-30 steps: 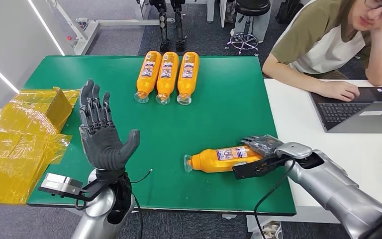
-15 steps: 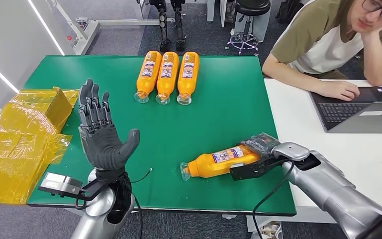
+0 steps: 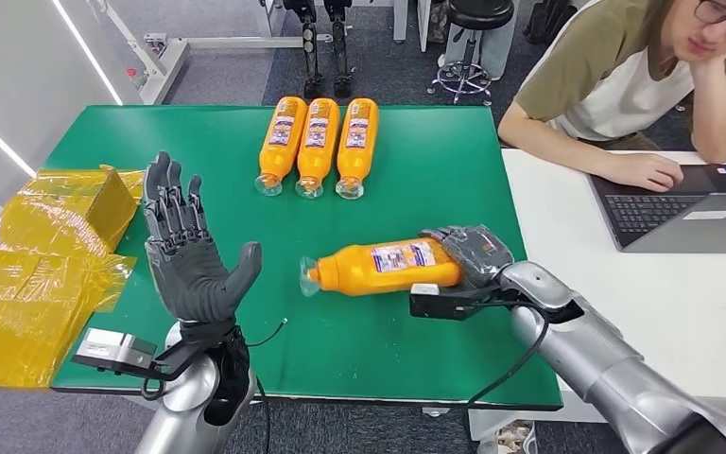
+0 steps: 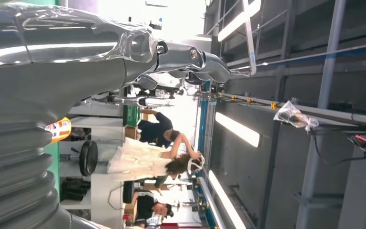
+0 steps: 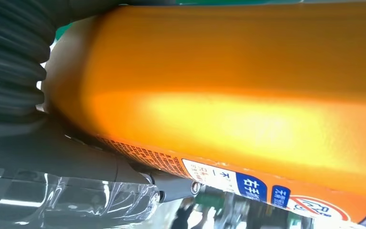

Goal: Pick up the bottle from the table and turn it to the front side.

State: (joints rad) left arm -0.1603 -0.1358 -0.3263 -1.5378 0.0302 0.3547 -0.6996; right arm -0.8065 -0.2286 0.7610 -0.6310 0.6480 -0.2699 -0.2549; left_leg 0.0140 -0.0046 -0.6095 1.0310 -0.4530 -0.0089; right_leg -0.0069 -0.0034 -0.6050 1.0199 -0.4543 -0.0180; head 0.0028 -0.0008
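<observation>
The clear cap (image 3: 309, 276) sits lined up over the bottle's orange neck. The orange bottle (image 3: 388, 267) will keep its cap on while I turn and carry it.
My right hand (image 3: 473, 253) grips the base end of an orange bottle (image 3: 378, 268) with a white label. The bottle hangs above the green table (image 3: 416, 161), lying level with its clear cap toward my left hand. In the right wrist view the orange bottle (image 5: 238, 95) is wrapped from the left by my right hand (image 5: 66, 157). My left hand (image 3: 189, 255) stands upright over the table's near left part, palm toward the bottle, fingers apart and holding nothing. In the left wrist view my left hand (image 4: 52, 71) points up at the ceiling.
Three more orange bottles (image 3: 318, 145) lie side by side at the table's far edge. A yellow wrapped box (image 3: 38, 265) sits at the left edge. A person (image 3: 643, 85) works at a laptop (image 3: 690, 213) on the white desk to the right.
My right hand has lifted the bottle off the table and carried it up and toward the middle. My left hand has barely moved.
</observation>
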